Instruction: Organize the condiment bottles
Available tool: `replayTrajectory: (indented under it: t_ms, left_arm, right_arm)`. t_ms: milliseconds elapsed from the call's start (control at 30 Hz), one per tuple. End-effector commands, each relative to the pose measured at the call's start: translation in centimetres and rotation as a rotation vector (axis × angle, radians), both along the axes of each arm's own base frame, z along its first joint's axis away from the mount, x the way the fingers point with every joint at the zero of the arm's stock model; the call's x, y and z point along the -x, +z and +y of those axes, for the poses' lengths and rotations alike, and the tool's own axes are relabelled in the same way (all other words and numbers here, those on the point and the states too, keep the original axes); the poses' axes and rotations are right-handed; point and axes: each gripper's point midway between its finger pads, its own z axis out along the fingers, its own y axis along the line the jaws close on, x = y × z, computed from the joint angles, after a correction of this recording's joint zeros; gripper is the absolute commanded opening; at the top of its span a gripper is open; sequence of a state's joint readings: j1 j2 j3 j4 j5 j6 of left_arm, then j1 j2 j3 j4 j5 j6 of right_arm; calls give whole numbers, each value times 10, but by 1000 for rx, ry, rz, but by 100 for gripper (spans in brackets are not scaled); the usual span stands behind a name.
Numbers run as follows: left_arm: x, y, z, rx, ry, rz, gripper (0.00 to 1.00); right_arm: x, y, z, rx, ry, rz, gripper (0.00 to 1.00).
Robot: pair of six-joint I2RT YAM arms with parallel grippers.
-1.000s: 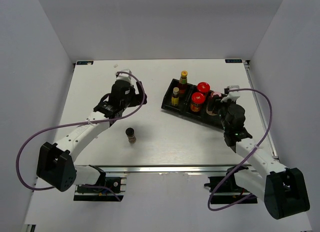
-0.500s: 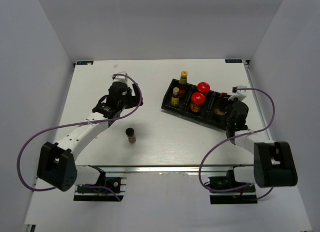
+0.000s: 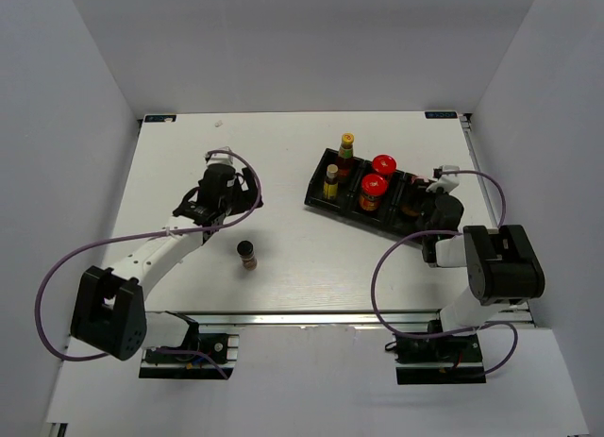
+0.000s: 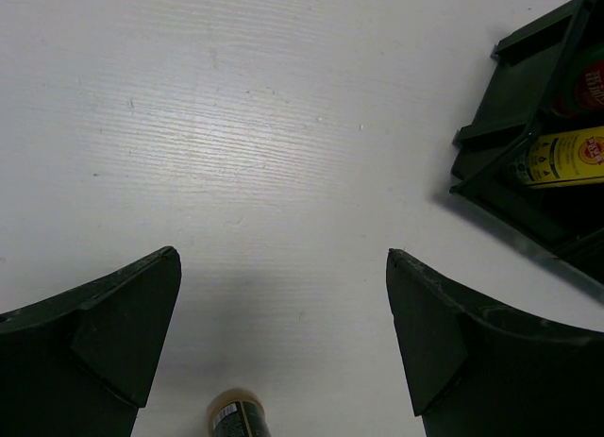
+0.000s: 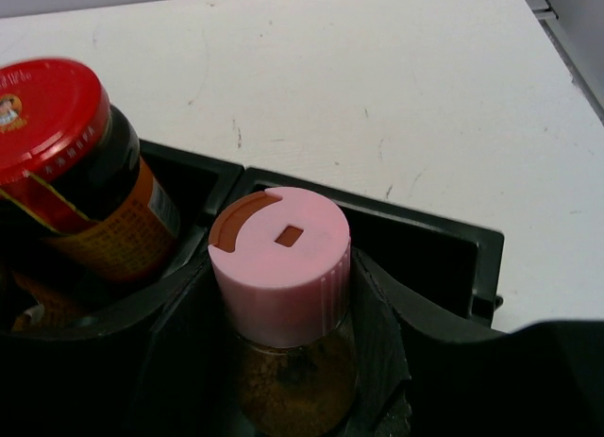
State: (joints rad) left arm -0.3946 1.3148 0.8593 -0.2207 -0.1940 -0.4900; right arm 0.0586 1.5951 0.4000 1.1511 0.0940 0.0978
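The only free space in the tray is next to the pink-capped bottle [image 5: 415, 251], far away from my left gripper, so next my right gripper lets go of the bottle and gets the tiny jar [image 3: 246, 255].
The black tray [image 3: 321, 199] holds two red-lidded jars [image 3: 382, 165] [image 3: 373, 186] and two yellow-capped bottles [image 3: 347, 142] [image 3: 331, 176]. My right gripper [image 3: 422, 203] is low in the tray's right end. In the right wrist view it [image 5: 283, 267] is shut on the pink-capped bottle [image 5: 280, 258], which stands upright in a compartment beside a red-lidded jar [image 5: 57, 126]. The dark-capped tiny jar [image 3: 246, 254] stands alone on the table. My left gripper [image 3: 251, 192] is open and empty, beyond the tiny jar [image 4: 238, 416], which shows at the bottom edge between the fingers [image 4: 123, 324].
The tray's corner [image 4: 500, 144] with a yellow bottle [image 4: 562, 159] lies to the right in the left wrist view. The tray's far long wall [image 5: 444, 239] is just behind the pink-capped bottle. White table all round; grey walls on three sides.
My right gripper has come down with the pink-capped bottle into the tray's right end, the arm folding back. My left gripper has drawn back a little toward the near left.
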Motion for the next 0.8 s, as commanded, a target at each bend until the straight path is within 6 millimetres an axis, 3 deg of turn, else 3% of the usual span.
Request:
replayTrajectory:
  t_ms: [0, 67, 233, 333, 367, 467, 767]
  left_arm:
    - [1, 19, 0, 54, 19, -37, 98]
    - [4, 18, -2, 72, 17, -28, 98]
    - [11, 18, -4, 108, 24, -16, 98]
    - [15, 20, -3, 121, 28, -15, 98]
    - [16, 23, -3, 126, 29, -20, 98]
    - [21, 24, -2, 135, 36, -10, 98]
    - [51, 23, 12, 133, 92, 77, 98]
  right_arm:
    - [-1, 46, -3, -11, -6, -228, 32]
    - [0, 37, -2, -4, -1, -213, 35]
    - [0, 41, -5, 5, -15, -234, 45]
    - [3, 41, 0, 7, 11, -224, 64]
    - [3, 41, 1, 4, 17, -224, 76]
    - [4, 42, -2, 6, 2, -219, 85]
    - [6, 56, -3, 29, 4, -197, 89]
